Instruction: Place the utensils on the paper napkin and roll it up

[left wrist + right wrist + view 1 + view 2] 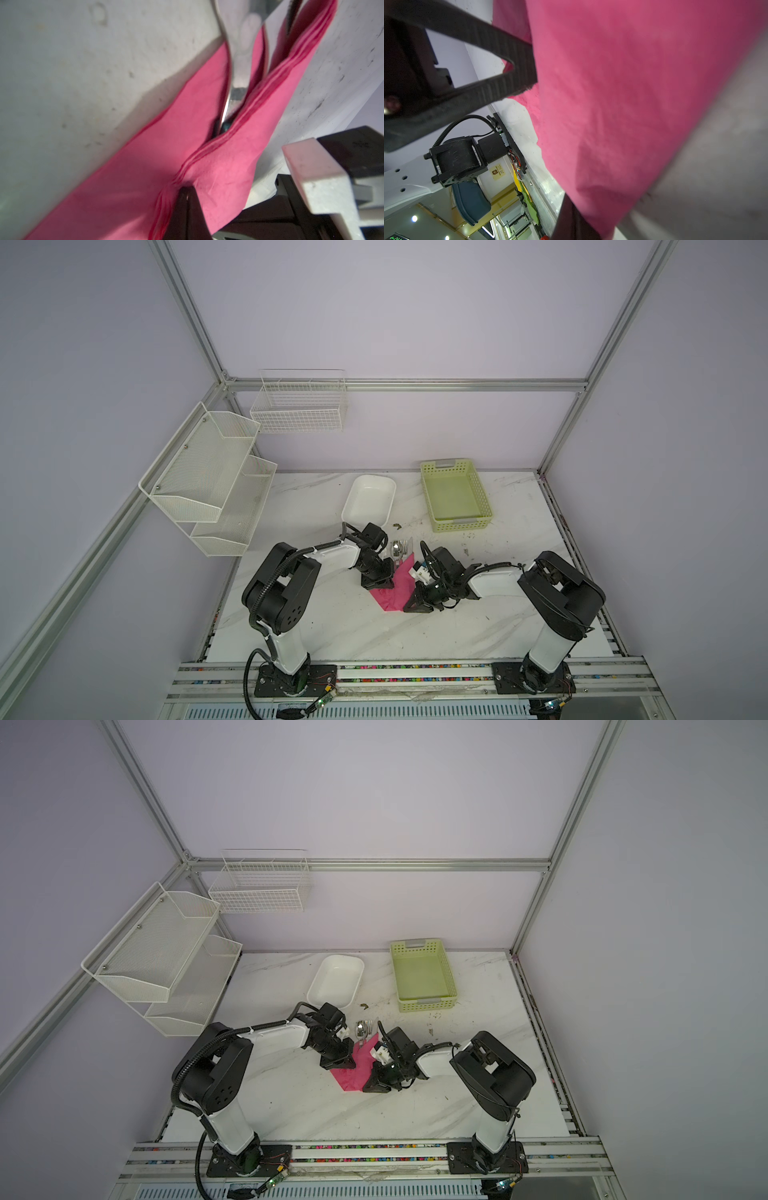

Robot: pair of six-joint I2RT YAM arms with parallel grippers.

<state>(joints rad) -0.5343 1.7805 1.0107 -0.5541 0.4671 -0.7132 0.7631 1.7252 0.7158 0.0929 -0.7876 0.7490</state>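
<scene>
My right gripper is at the napkin's near corner, and the napkin's fold (274,102) is bulging near the utensils. I should press back along the fold (410,563) toward the utensil heads.
The pink paper napkin (395,593) (353,1073) lies mid-table, folded over the utensils. Their shiny heads (400,549) (364,1028) stick out at its far end; the handles are hidden inside. In the left wrist view a metal neck (239,83) runs into the fold of the napkin (145,155). My left gripper (388,578) (187,191) is shut, pinching the napkin's layered edge on the left. My right gripper (409,605) (577,207) is shut at the near right edge. The raised pink sheet (623,104) drapes over its tips and hides them.
A white dish (369,499) and a green slotted basket (455,495) stand behind the napkin. White mesh shelves (208,477) and a wire basket (299,402) hang on the left and back walls. Small crumbs (397,525) lie near the dish.
</scene>
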